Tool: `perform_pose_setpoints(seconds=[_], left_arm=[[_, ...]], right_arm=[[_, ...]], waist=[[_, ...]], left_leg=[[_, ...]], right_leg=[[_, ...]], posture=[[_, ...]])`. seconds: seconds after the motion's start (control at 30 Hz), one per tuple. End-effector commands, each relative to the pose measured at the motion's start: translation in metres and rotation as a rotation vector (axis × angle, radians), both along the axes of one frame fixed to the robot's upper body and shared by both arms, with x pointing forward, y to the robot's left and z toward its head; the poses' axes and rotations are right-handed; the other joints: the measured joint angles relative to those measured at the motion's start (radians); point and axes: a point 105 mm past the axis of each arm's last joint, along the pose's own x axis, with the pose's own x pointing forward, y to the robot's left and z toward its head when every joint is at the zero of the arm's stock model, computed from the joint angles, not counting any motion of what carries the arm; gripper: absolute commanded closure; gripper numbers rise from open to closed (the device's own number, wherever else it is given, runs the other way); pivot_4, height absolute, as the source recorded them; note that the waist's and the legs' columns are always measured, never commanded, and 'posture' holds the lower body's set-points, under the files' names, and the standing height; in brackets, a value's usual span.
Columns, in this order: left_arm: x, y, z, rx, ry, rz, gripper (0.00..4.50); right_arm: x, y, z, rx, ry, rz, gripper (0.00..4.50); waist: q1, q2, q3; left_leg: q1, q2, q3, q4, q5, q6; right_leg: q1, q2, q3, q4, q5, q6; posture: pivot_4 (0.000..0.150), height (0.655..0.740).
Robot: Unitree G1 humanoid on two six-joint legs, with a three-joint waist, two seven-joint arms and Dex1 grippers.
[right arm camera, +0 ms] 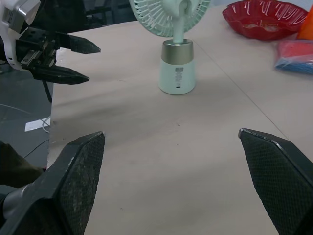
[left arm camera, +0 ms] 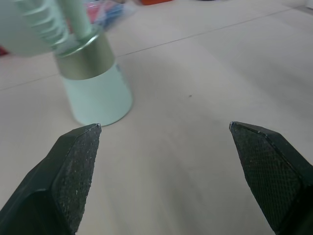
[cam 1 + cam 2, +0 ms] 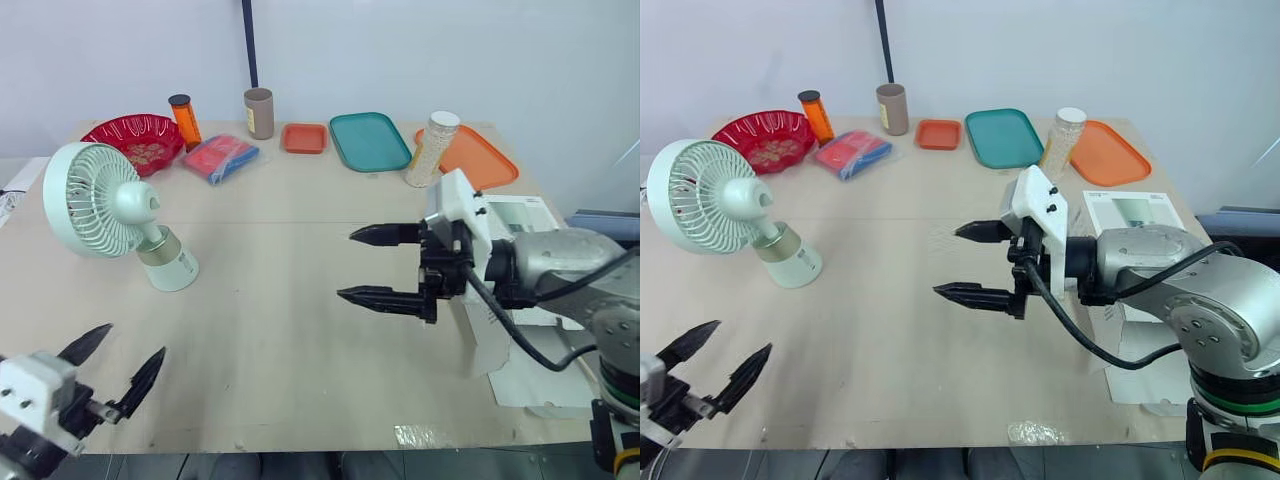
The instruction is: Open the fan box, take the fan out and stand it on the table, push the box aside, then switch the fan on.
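Observation:
The fan's head is joined to its round base [image 3: 172, 268] by a short neck [image 3: 150, 236], so the base will stay upright and come along when I carry the fan by its head.
The pale green fan [image 3: 100, 200] stands upright on the left of the table on its round base [image 2: 95, 83], its grille facing left. The white fan box [image 3: 482, 350] lies at the right edge, partly hidden behind my right arm, with its plain white flaps lying open at the front. My right gripper [image 3: 346, 265] hovers open over the middle of the table, pointing left toward the fan and holding nothing. My left gripper [image 3: 135, 340] is open and empty near the front-left corner, a little in front of the fan's base; it also appears as the left gripper [image 1: 90, 62] in the right wrist view.
Along the back stand a red bowl [image 3: 135, 140], an orange bottle [image 3: 184, 120], a blue-and-red packet [image 3: 220, 157], a brown cup [image 3: 259, 112], a small orange tray [image 3: 304, 137], a teal tray [image 3: 369, 140], a white-lidded jar [image 3: 432, 150] and a larger orange tray [image 3: 485, 160].

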Motion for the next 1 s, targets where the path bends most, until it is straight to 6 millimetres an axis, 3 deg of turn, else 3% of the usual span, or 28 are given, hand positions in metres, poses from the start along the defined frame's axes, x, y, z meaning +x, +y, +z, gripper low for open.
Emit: perform_pose_setpoints(seconds=[0.03, 0.27, 0.5, 0.63, 0.8, 1.0], left_arm=[[-0.004, 0.020, 0.016, 0.072, -0.083, 0.117, 0.00], [0.000, 0.051, 0.030, 0.096, -0.172, 0.290, 0.00], [0.025, 0.046, 0.038, 0.004, -0.217, 0.300, 0.00], [0.050, 0.035, 0.043, -0.055, -0.231, 0.267, 0.00], [0.067, 0.020, 0.048, -0.092, -0.225, 0.205, 0.00], [0.079, 0.023, 0.060, -0.116, -0.256, 0.231, 0.00]], right_arm=[[-0.001, 0.006, 0.008, 0.014, -0.042, 0.034, 0.04], [0.002, 0.012, 0.010, 0.029, -0.048, 0.059, 0.04], [0.004, 0.016, 0.010, 0.032, -0.050, 0.062, 0.04], [0.005, 0.018, 0.010, 0.040, -0.058, 0.055, 0.04], [0.006, 0.019, 0.010, 0.047, -0.064, 0.047, 0.04], [0.005, 0.020, 0.008, 0.053, -0.065, 0.037, 0.04]], waist=[[-0.001, 0.000, 0.000], [-0.005, 0.000, 0.000], [-0.005, -0.001, 0.000], [-0.005, -0.001, 0.000], [-0.007, -0.001, -0.001], [-0.006, -0.001, -0.001]], left_leg=[[0.000, 0.000, 0.000, 0.000, 0.000, 0.000], [0.000, 0.000, 0.000, 0.000, 0.000, 0.000], [0.000, 0.000, -0.001, 0.000, 0.000, 0.000], [0.000, 0.000, -0.001, 0.000, 0.000, 0.000], [0.000, 0.000, -0.001, 0.000, 0.000, 0.000], [0.000, 0.000, -0.001, 0.000, 0.000, -0.001]], right_leg=[[0.000, 0.000, 0.000, 0.000, 0.000, 0.000], [0.000, 0.000, 0.000, 0.000, 0.000, 0.000], [0.000, 0.000, -0.001, 0.000, 0.000, 0.000], [0.000, 0.000, -0.001, 0.000, 0.000, 0.000], [0.000, 0.000, -0.001, 0.000, 0.001, 0.000], [0.000, 0.000, -0.001, 0.001, 0.002, 0.000]], posture=[[0.150, 0.7400], [0.150, 0.7400], [0.150, 0.7400], [0.150, 0.7400], [0.150, 0.7400], [0.150, 0.7400]])
